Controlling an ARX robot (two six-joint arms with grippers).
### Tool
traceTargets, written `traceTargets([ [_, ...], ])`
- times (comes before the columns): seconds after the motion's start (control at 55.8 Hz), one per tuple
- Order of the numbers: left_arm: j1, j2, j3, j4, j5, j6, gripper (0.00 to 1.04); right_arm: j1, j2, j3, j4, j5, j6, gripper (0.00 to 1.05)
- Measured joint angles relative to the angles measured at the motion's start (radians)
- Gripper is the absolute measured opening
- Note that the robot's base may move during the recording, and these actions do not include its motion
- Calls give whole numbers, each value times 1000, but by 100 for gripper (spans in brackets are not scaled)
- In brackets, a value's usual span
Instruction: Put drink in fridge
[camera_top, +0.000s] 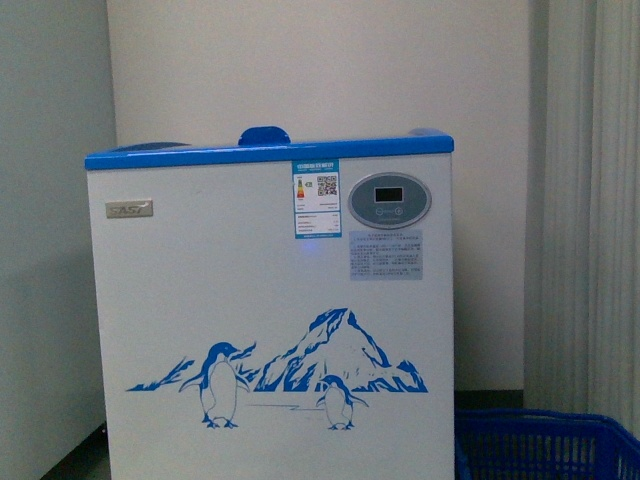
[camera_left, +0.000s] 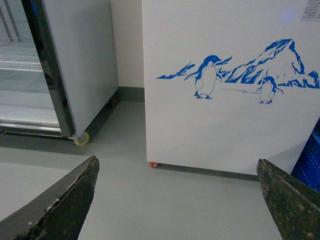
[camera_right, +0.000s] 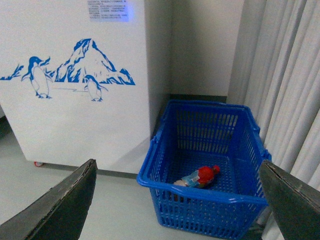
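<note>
I expect the fridge's lid to slide straight back when I push it, because a blue handle (camera_top: 265, 135) is sticking up just behind the front rim (camera_top: 225, 155).
The fridge (camera_top: 270, 320) is a white chest freezer with a blue rim and a penguin-and-mountain drawing, straight ahead in the front view; it also shows in the left wrist view (camera_left: 225, 125) and the right wrist view (camera_right: 75, 115). The drink (camera_right: 199, 176), with a red cap and a red, white and light blue label, lies on its side in the blue shopping basket (camera_right: 202, 195) on the floor to the fridge's right. My right gripper (camera_right: 177, 200) is open and empty, above and short of the basket. My left gripper (camera_left: 175, 200) is open and empty, over bare floor facing the fridge's front.
A tall grey upright glass-door fridge (camera_left: 75, 65) stands to the left of the chest freezer, with a gap between them. White curtains (camera_right: 285, 90) hang to the right, behind the basket. The basket's corner shows at the lower right of the front view (camera_top: 545, 445).
</note>
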Motion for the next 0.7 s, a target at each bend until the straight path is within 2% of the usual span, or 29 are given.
traceTargets([
  [0.699, 0, 0, 0, 0, 0, 0, 97, 0, 0, 0, 0, 0, 0, 97],
])
